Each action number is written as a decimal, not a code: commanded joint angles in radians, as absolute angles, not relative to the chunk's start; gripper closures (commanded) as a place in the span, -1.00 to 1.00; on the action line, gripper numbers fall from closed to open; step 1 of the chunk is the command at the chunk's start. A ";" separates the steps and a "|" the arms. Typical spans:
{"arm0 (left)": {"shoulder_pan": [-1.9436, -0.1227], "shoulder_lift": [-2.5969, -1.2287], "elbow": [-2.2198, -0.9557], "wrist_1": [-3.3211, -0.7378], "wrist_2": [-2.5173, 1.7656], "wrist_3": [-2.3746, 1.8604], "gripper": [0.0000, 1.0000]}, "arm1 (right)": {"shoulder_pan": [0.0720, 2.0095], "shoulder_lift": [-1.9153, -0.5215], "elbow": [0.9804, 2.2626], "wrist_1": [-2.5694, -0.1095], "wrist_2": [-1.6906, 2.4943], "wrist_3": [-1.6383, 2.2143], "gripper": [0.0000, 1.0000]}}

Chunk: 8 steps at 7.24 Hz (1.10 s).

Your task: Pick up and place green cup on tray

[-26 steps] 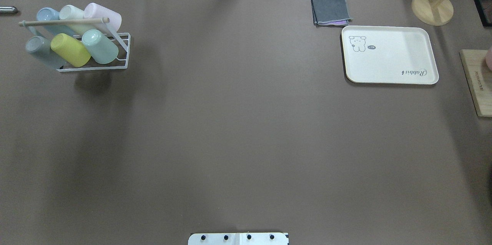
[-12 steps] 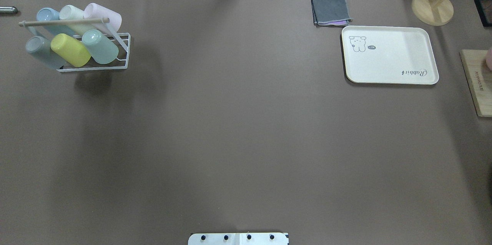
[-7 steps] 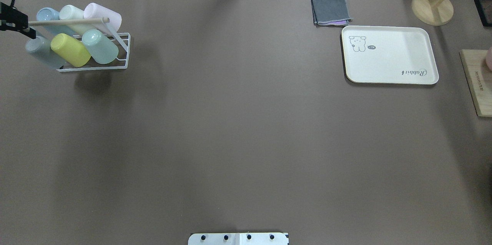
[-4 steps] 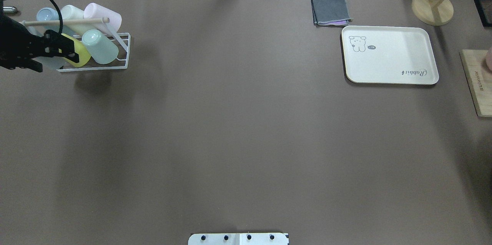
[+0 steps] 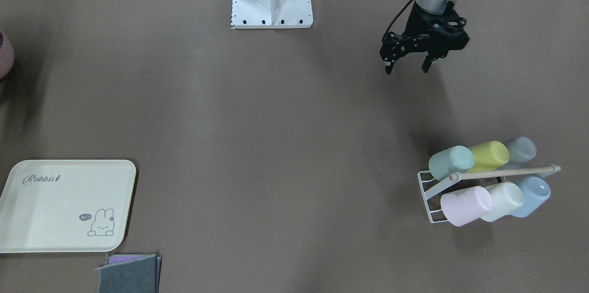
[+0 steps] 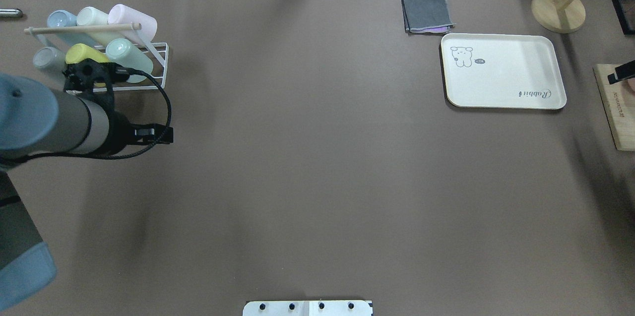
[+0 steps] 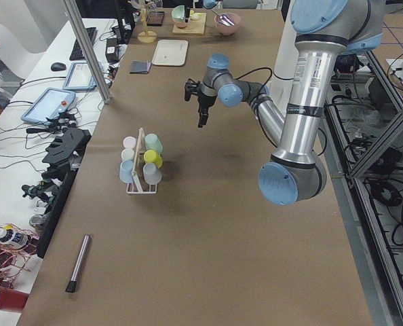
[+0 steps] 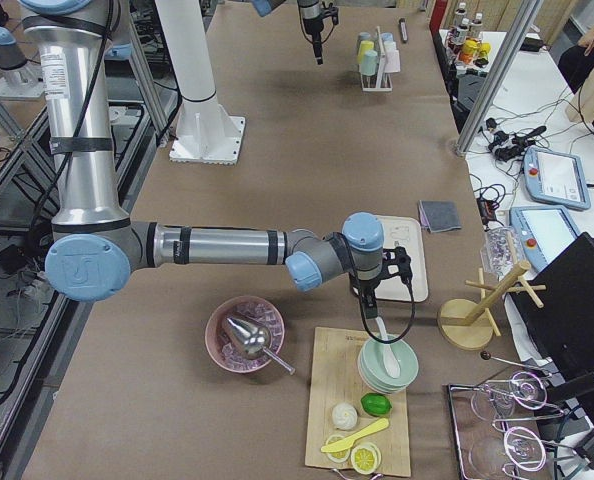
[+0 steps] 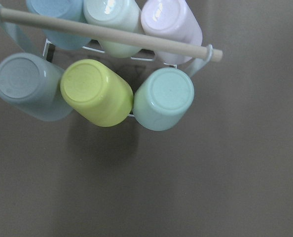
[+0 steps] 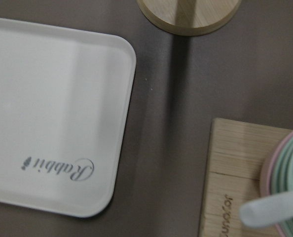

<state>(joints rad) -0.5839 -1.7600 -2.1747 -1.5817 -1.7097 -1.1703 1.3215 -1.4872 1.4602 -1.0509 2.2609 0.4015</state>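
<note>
The green cup leans base up in the rack while the robot's left gripper points down, so the robot should turn that gripper level and move in on the cup's outside.
The green cup lies on its side in a white wire rack, lower row, beside a yellow-green cup. The left wrist view looks down on its base. My left gripper is open and empty, up in the air on the robot's side of the rack, apart from the cups. The cream tray with the "Rabbit" script lies bare at the far right. My right gripper hangs between the tray and a wooden board; I cannot tell whether it is open or shut.
The rack also holds grey, blue, cream and pink cups under a wooden rod. A folded grey cloth lies behind the tray. A wooden stand, stacked bowls on the board and a pink bowl are near the right arm.
My left arm has come in from the left edge and swung its gripper over the table in front of the rack. Part of my right gripper now shows at the right edge.
</note>
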 commanded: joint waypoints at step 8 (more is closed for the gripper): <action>-0.397 -2.031 -2.126 -0.894 -0.984 -0.079 -0.96 | 1.167 -1.322 1.218 -0.965 2.132 0.592 -0.89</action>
<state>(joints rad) -0.4014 -2.0443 -2.1533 -0.8973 -1.0783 -0.2368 1.1779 -1.3388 1.2549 -0.9939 2.1534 0.5919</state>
